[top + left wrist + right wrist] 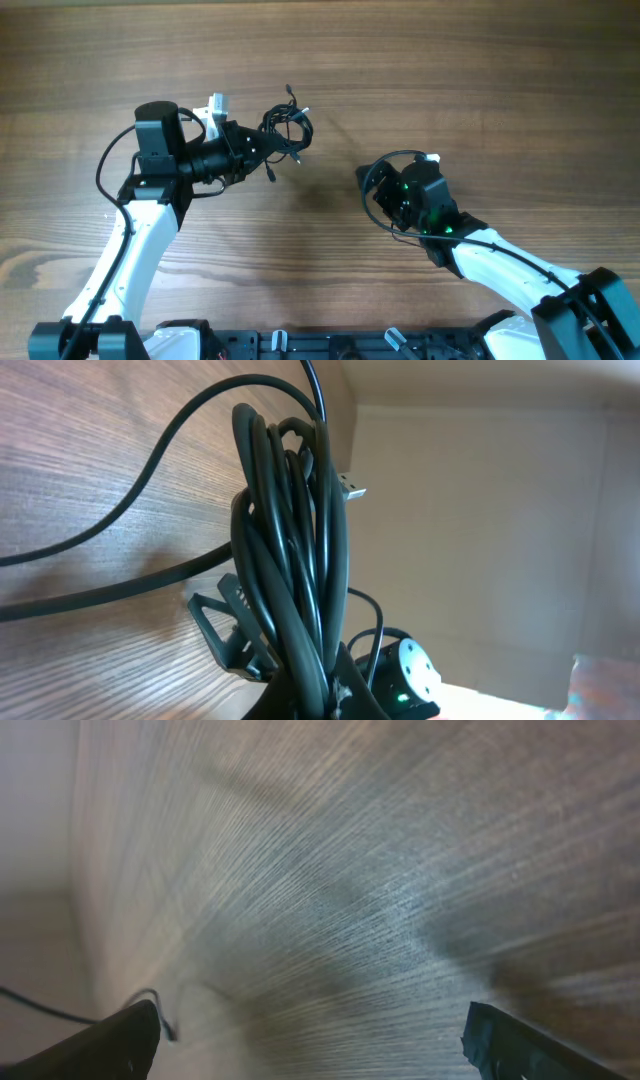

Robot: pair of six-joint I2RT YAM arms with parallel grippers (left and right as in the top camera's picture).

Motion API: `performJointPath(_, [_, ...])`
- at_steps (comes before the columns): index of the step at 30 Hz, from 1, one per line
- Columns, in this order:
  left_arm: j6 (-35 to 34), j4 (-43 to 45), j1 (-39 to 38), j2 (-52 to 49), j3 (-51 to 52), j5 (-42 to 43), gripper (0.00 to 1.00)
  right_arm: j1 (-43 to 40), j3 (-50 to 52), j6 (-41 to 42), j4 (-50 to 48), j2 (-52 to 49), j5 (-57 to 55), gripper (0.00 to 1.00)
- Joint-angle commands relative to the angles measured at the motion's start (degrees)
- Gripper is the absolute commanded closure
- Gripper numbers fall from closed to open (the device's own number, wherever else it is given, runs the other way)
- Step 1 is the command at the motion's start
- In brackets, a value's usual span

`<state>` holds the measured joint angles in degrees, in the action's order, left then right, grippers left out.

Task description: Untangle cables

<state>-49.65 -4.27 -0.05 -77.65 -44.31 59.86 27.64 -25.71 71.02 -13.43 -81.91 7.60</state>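
My left gripper is pinching the cable bundle's strands (284, 129) together at one side. So my right gripper should take over the coil's free side (306, 123) before the untangling starts.
A bundle of thin black cables (287, 133) hangs coiled at the tip of my left gripper (262, 147), above the wooden table (450, 70). In the left wrist view the bundle (290, 570) runs up from between the shut fingers (320, 695), with a silver-tipped plug (352, 487) sticking out on the right and loose strands trailing left. My right gripper (385, 195) is to the right of the bundle, apart from it. Its fingers (310, 1040) are wide open and empty over bare wood; a thin cable end (165, 1020) shows by the left finger.
The thicker black wires (110, 160) loop off the left arm and another (400, 158) off the right arm. The right arm's wrist (405, 675) with a green light shows behind the bundle. The table's front edge holds the arm mounts (300, 345).
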Motion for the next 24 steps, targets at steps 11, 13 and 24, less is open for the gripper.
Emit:
performJointPath(11, [17.94, 0.85, -5.86, 0.76, -0.92, 1.55, 0.96, -0.09, -0.09, 45.59, 0.07, 0.50, -1.18, 0.00])
performJointPath(13, [17.94, 0.94, -6.95, 0.76, -0.92, -1.53, 0.96, -0.09, -0.09, 47.63, -2.05, 0.50, 0.31, 0.00])
performJointPath(24, [33.31, -0.04, -7.56, 0.76, -0.92, 0.11, 0.96, -3.10, -1.05, -21.57, -9.16, 0.68, 11.37, 0.00])
